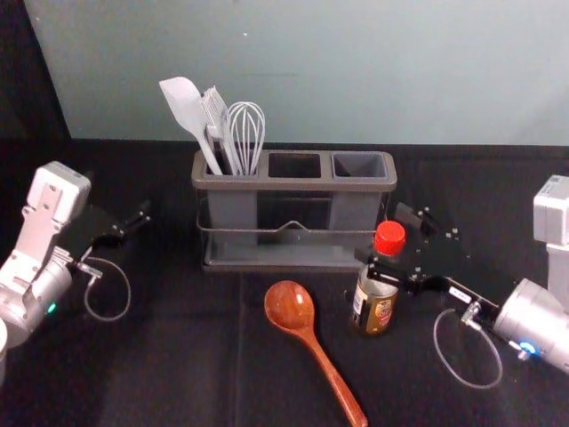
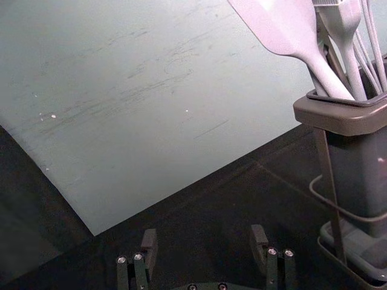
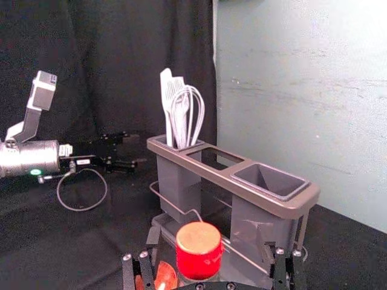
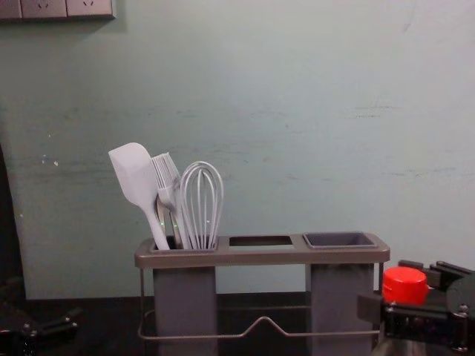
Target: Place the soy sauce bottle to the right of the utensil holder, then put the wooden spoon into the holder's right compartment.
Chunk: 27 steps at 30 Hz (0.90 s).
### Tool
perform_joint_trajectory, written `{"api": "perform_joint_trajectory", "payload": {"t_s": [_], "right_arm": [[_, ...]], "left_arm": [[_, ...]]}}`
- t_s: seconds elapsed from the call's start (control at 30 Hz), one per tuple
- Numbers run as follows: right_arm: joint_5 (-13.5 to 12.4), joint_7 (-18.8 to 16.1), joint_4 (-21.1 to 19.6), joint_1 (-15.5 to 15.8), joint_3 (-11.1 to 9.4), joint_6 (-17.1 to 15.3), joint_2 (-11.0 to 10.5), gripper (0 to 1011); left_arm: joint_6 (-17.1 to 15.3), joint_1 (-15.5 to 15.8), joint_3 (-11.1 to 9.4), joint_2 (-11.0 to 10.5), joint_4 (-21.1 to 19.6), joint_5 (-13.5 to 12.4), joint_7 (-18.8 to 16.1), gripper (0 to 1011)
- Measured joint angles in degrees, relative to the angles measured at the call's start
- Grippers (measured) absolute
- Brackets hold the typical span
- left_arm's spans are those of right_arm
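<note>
I expect the soy sauce bottle (image 4: 401, 347) to come along upright under the red cap (image 4: 405, 285) when I lift, because the cap sits straight and closed over the bottle's neck.
My right gripper (image 1: 382, 235) stands open around the red-capped soy sauce bottle (image 1: 375, 298), one finger on either side. In the right wrist view, the bottle's red cap (image 3: 199, 251) sits between the spread fingers of the right gripper (image 3: 210, 238), with gaps beside it. The bottle is upright, in front of the right end of the utensil holder (image 1: 293, 184). The wooden spoon (image 1: 292, 307) lies left of the bottle, bowl toward the holder. The holder's right compartment (image 1: 359, 165) is empty. At the left, my left gripper (image 1: 133, 224) is idle; its wrist view shows that gripper (image 2: 204, 234) open.
A white spatula (image 1: 185, 105), a brush and a whisk (image 1: 246, 129) stand in the holder's left compartment. Behind the black-covered table (image 1: 178, 356) rises a pale wall. The holder's wire rail (image 4: 260, 326) runs along its front.
</note>
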<state>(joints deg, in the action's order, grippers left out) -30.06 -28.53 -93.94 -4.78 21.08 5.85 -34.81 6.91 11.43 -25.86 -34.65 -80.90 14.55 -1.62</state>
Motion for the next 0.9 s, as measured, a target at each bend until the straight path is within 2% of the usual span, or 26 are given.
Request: {"api": "perform_joint_trajectory", "payload": {"t_s": [0.2,0.37,0.5,0.57,0.9], "right_arm": [[0.51,-0.88,0.42,-0.44,-0.31,-0.13,0.99,994],[0.87,-1.40,0.47,-0.36,-0.59,-0.14,1.63,908],[1.19,-1.57,0.16,0.31,-1.04,-0.14,1.94,773],[1.25,-1.54,-0.16,0.69,-1.29,-0.14,1.95,736],[1.99,0.29,-3.99,4.26,-4.07,0.41,1.28,420]], "left_arm": [[0.00,0.00,0.00,0.00,0.00,0.00,0.00,1005],[0.00,0.00,0.00,0.00,0.00,0.00,0.00,1005],[0.00,0.00,0.00,0.00,0.00,0.00,0.00,1005],[0.00,0.00,0.00,0.00,0.00,0.00,0.00,1005],[0.00,0.00,0.00,0.01,0.00,0.00,0.00,1005]]}}
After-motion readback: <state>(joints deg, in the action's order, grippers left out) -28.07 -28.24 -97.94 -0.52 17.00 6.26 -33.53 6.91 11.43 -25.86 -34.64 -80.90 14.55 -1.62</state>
